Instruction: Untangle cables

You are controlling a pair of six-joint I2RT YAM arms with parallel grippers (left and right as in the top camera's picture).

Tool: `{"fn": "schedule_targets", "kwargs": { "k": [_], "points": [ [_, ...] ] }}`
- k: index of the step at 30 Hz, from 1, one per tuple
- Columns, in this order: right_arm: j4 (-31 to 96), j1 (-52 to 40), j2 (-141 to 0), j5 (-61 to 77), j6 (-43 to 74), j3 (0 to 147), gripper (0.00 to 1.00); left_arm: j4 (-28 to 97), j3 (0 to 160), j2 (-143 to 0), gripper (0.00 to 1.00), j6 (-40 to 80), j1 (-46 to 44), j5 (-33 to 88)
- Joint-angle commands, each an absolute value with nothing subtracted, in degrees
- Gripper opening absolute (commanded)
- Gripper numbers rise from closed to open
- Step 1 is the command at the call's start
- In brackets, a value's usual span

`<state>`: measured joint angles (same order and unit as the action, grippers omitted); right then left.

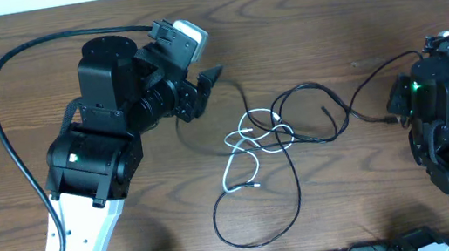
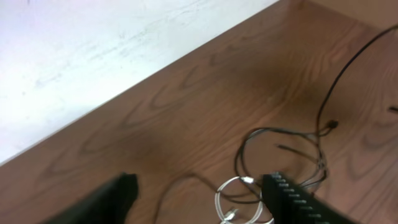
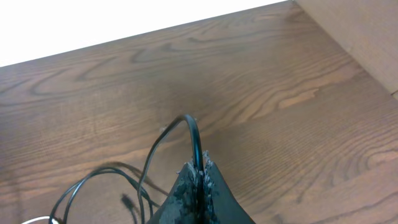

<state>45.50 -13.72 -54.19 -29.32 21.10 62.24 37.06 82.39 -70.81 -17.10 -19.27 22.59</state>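
Observation:
Black cable pieces are caught through the white cable's loops (image 1: 254, 133). Next, my right gripper puts down the far end of the black cable and reaches for the black pieces at the crossing (image 1: 278, 127).
A tangle of thin black cables (image 1: 294, 120) and one white cable (image 1: 242, 154) lies on the wooden table (image 1: 323, 15) at the middle. One black loop (image 1: 256, 227) runs toward the front. My left gripper (image 1: 202, 89) is open, above the table just left of the tangle; in the left wrist view its fingers (image 2: 199, 193) frame the white loop (image 2: 239, 199) without touching it. My right gripper (image 3: 200, 168) is shut on a black cable (image 3: 186, 124) that arcs down to the tangle. In the overhead view this cable (image 1: 369, 87) leads to the right arm (image 1: 398, 105).
The table's back edge meets a white surface (image 2: 93, 50). The left arm's thick black cable (image 1: 3, 113) loops at the far left. A light panel (image 3: 360, 31) stands at the right in the right wrist view.

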Motion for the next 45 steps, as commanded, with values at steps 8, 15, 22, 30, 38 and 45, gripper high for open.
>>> {"fn": "schedule_targets", "kwargs": {
  "k": [8,15,22,30,38,45],
  "points": [
    [45.6,-13.6,-53.5,-27.5,21.7,63.0,0.01,41.5,83.6,-70.1,0.81,-17.4,-19.0,23.4],
    [45.7,-13.6,-53.5,-24.6,20.6,63.0,0.58,55.0,81.6,-71.5,0.81,-18.6,-19.0,23.9],
    [45.7,-13.6,-53.5,-23.8,20.5,63.0,0.99,67.4,80.8,-73.3,0.81,-32.5,-19.1,39.9],
    [47.5,-14.3,-55.9,-13.3,17.6,63.0,0.99,70.3,80.7,-73.5,0.82,-33.1,-19.0,31.1],
    [50.6,-24.1,-63.2,-12.4,16.0,63.0,0.99,51.9,80.7,-73.5,0.95,-20.6,-18.9,11.4],
    [52.3,-37.0,-72.5,-13.3,14.7,63.0,0.99,41.3,80.7,-73.5,0.98,-17.6,-18.9,-5.6]
  ]
}}
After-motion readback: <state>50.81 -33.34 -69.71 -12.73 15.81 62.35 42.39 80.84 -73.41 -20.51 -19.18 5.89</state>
